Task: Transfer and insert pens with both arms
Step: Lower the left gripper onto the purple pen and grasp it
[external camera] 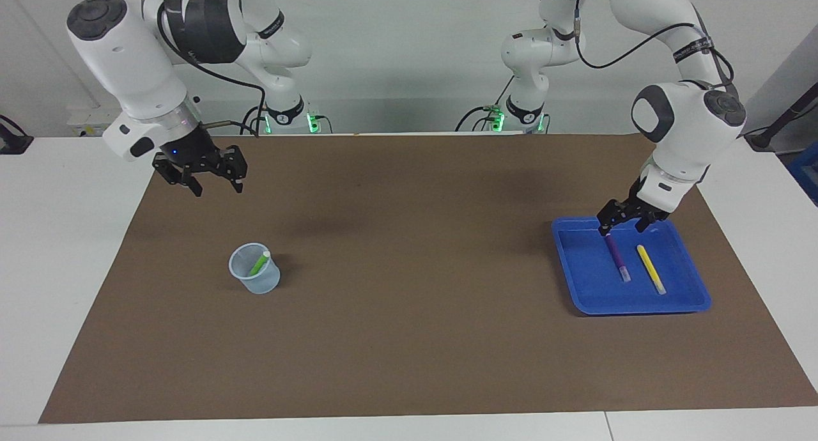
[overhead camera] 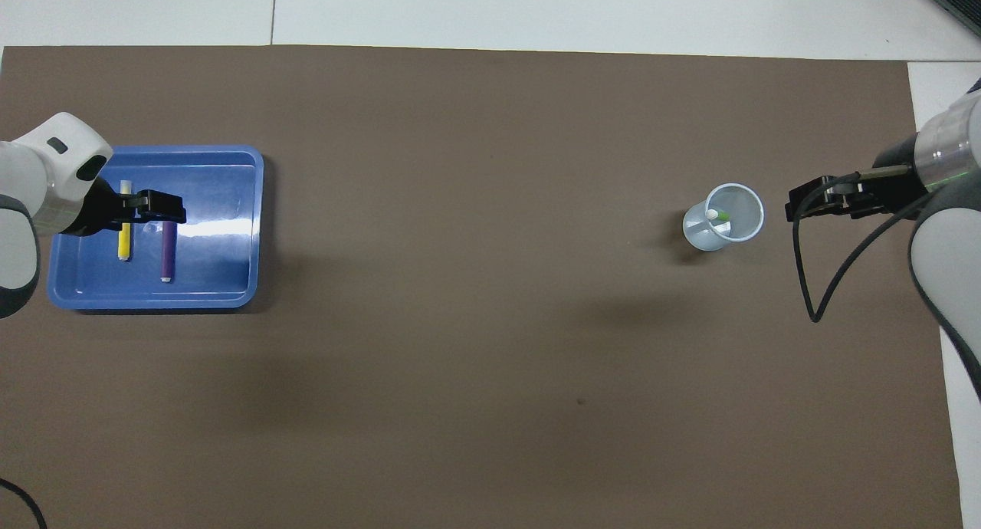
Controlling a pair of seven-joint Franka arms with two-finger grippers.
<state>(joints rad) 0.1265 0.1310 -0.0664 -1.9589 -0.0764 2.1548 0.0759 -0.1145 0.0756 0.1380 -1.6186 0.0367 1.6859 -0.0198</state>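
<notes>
I expect the purple pen (overhead camera: 168, 253) to tip against the cup's rim when I put it in, because the green pen (overhead camera: 718, 216) leans in the wide clear plastic cup.
The purple pen (external camera: 617, 257) (overhead camera: 166, 253) and the yellow pen (external camera: 650, 268) (overhead camera: 124, 238) lie side by side in a blue tray (external camera: 585, 281) (overhead camera: 222, 253) at the left arm's end of the table. My left gripper (external camera: 622, 229) (overhead camera: 162, 208) is open and over the purple pen; I cannot tell whether it touches it. The green pen (external camera: 259, 262) (overhead camera: 719, 216) stands tilted in a clear plastic cup (external camera: 255, 281) (overhead camera: 709, 238) toward the right arm's end. My right gripper (external camera: 216, 188) (overhead camera: 797, 207) is open and empty, in the air beside the cup.
A brown mat (external camera: 409, 268) (overhead camera: 490, 322) covers most of the white table (external camera: 64, 236). The tray and the cup are the only things on it.
</notes>
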